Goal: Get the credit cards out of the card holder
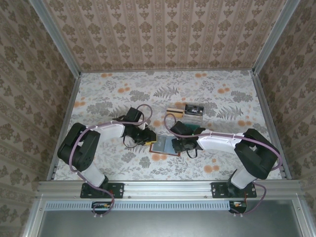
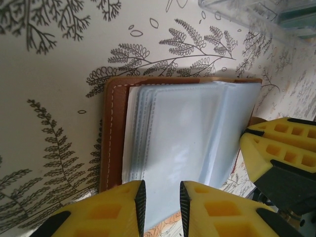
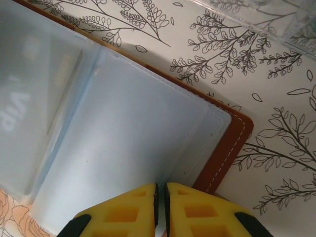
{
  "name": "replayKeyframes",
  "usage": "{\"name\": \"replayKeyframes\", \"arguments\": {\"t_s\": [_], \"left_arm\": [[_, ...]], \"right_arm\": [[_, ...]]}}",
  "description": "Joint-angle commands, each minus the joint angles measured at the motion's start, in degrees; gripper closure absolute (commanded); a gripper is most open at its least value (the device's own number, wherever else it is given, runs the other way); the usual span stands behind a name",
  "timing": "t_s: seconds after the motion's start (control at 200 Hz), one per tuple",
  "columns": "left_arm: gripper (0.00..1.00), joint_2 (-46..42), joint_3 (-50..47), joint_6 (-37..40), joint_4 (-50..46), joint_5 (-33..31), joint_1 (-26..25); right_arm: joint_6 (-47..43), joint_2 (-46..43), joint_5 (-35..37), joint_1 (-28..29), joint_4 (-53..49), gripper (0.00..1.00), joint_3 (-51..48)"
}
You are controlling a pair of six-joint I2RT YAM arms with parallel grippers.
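Observation:
My left gripper needs to open, grab an empty sleeve [image 2: 182, 131] by its free edge [image 2: 148, 131] and flip it over toward my right gripper first, because that sleeve is covering the VIP card.
The brown leather card holder [image 1: 163, 144] lies open on the table between both arms, its blue-grey plastic sleeves [image 2: 187, 133] facing up. My left gripper [image 2: 163, 190] hovers over the sleeves' near edge, jaws a finger's width apart with nothing clamped. My right gripper [image 3: 161, 186] is closed to a thin slit, and a sleeve edge [image 3: 163, 168] runs into that slit. A pale card marked VIP [image 3: 12, 108] shows faintly through a sleeve. A tan card [image 1: 173, 109] and a dark card [image 1: 193, 108] lie behind the holder, in the tray.
A clear plastic tray [image 1: 185, 116] sits just behind the holder; its edge shows as a clear plastic edge [image 2: 232, 11] and a transparent rim [image 3: 266, 19]. The right gripper's yellow fingers [image 2: 281, 148] crowd the holder's right side. Floral tabletop spreads left and right.

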Motion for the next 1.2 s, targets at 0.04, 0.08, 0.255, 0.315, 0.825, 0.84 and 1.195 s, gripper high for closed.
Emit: {"name": "replayKeyframes", "arguments": {"t_s": [0.04, 0.08, 0.255, 0.315, 0.825, 0.84, 1.195], "left_arm": [[0.72, 1.37, -0.63, 1.54, 1.09, 1.64, -0.42], [0.72, 1.63, -0.66, 1.67, 1.02, 1.66, -0.51], [0.71, 3.12, -0.57, 1.95, 0.72, 1.87, -0.86], [0.71, 3.39, -0.45, 2.01, 0.60, 1.82, -1.10], [0.45, 3.31, -0.63, 1.79, 5.16, 6.84, -2.71], [0.45, 3.32, -0.63, 1.60, 5.29, 6.95, -2.71], [0.43, 3.88, -0.63, 0.34, 8.90, 10.37, -2.97]], "right_arm": [[1.48, 0.97, -0.90, 0.63, 0.16, 0.85, -0.97], [1.56, 0.95, -0.79, 0.71, 0.15, 0.85, -1.02], [1.62, 0.75, -0.48, 0.88, 0.05, 0.85, -1.22], [1.65, 0.64, -0.49, 0.98, 0.00, 0.85, -1.29], [2.27, 1.07, -0.48, 1.39, 0.66, 0.85, -2.23], [2.35, 1.03, -0.52, 1.33, 0.62, 0.84, -2.25], [2.62, 0.85, -0.17, 1.47, 0.65, 0.84, -2.61]]}}
